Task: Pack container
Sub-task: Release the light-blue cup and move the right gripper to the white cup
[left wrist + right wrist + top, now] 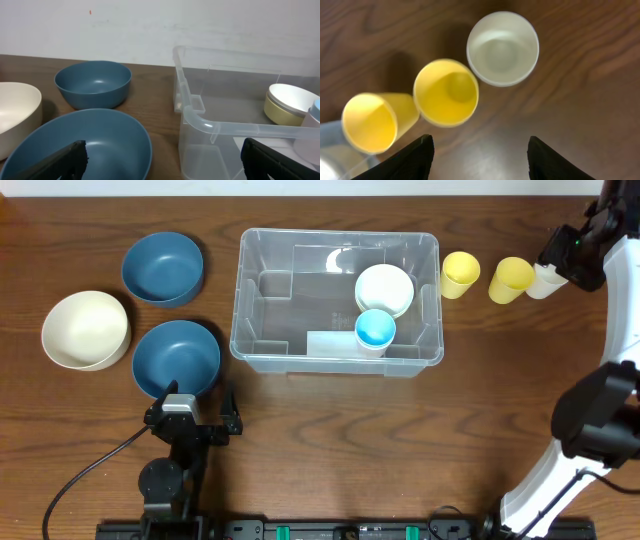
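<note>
I should move my right gripper down next toward the white cup until its open fingers are on both sides of the white cup's rim point(536, 56) away from the yellow cups, because that rim is clear.
The clear plastic container point(262, 310) stands mid-table. It holds a white bowl point(384, 288) and a blue cup point(375, 328). My left gripper point(192, 408) is open and empty at the table's front. It sits just in front of the near blue bowl point(176, 358) and left of the container's front corner point(200, 120). In the left wrist view its fingers point(162, 160) flank that bowl point(85, 145) and the corner. My right gripper point(575, 255) is open and empty above the far-right cups. In the right wrist view its fingers point(480, 157) hover over bare table below the cups.
A second blue bowl point(162, 268) and a cream bowl point(86, 329) stand at the left. Two yellow cups point(460, 274) point(511, 279) and a white cup point(546, 280) stand right of the container. The white cup point(503, 48) and yellow cups point(446, 92) point(370, 122) show in the right wrist view.
</note>
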